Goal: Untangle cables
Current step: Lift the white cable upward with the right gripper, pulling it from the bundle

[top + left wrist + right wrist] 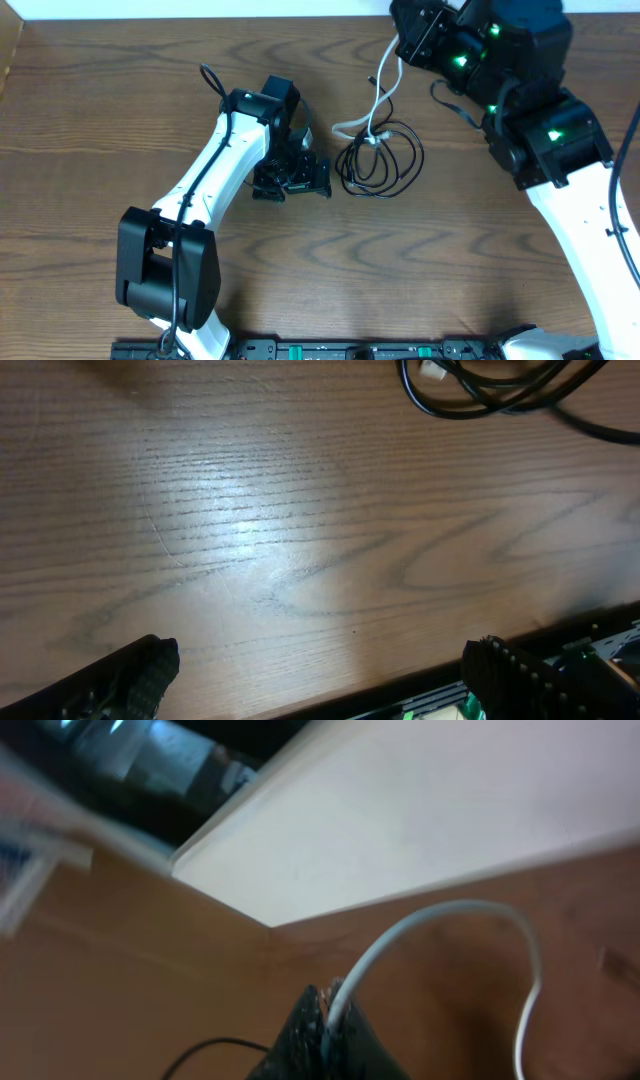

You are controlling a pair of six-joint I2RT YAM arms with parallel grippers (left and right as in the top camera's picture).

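The white cable's loops (370, 131) hang across the black coil, so my right gripper should move back and my left gripper should grab the arc (430, 914) with the ends of its fingers.
The black cables (382, 160) lie coiled in overlapping loops at the table's middle, with the white cable (378, 104) running from the coil up to my right gripper (400, 48) at the far edge. In the right wrist view the right gripper (328, 1012) is shut on the white cable (440, 915), which arcs out from the fingertips. My left gripper (292, 183) sits low just left of the coil. In the left wrist view its fingers (320, 675) are wide apart and empty, with the black cable loops (500, 390) at the top edge.
The wooden table (420, 270) fills the view. A white wall edge (420, 810) runs behind the table's far side. A black rail (350, 350) lies along the near edge. A thicker black arm cable (612, 190) hangs by the right arm.
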